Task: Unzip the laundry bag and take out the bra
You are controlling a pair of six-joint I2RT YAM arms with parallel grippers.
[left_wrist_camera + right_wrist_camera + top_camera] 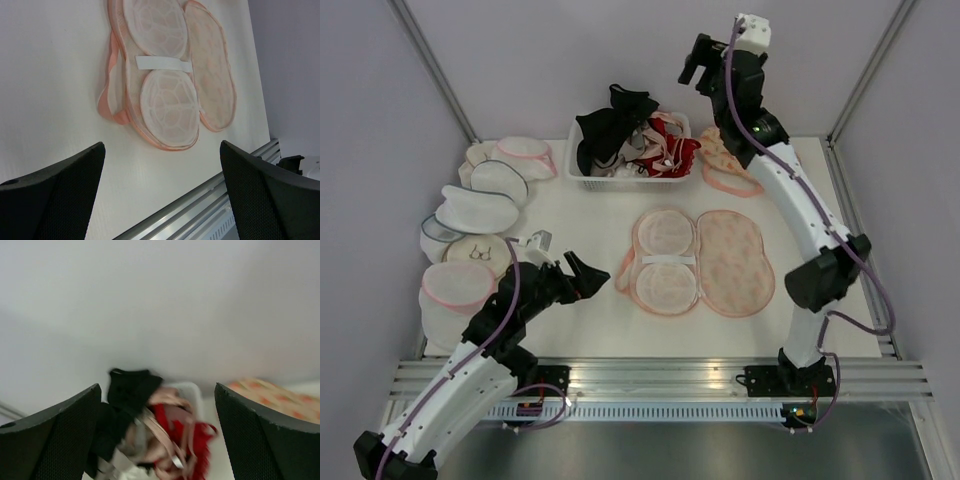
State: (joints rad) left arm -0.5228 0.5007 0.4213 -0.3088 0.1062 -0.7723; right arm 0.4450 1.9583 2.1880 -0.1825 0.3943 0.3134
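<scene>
My right gripper is open and the peach printed half's outer edge is clear. I keep moving down to that edge until the fingers close on it.
The laundry bag (730, 262) lies opened flat in the middle of the table: a peach printed half on the right, a half with two white mesh cups (665, 258) on the left. It also shows in the left wrist view (212, 70). No bra shows in it. A black bra (610, 125) lies draped on top of the basket, blurred in the right wrist view (127, 390). My left gripper (590, 275) (161, 146) is open and empty, low, left of the bag. My right gripper (698, 62) (157, 387) is open and empty, raised high beside the basket.
A white basket (582, 180) at the back holds red and pink garments (665, 145). A second peach printed pouch (725, 168) lies right of it. Several white mesh round pouches (480, 210) are stacked at the left. A metal rail (660, 375) runs along the near edge.
</scene>
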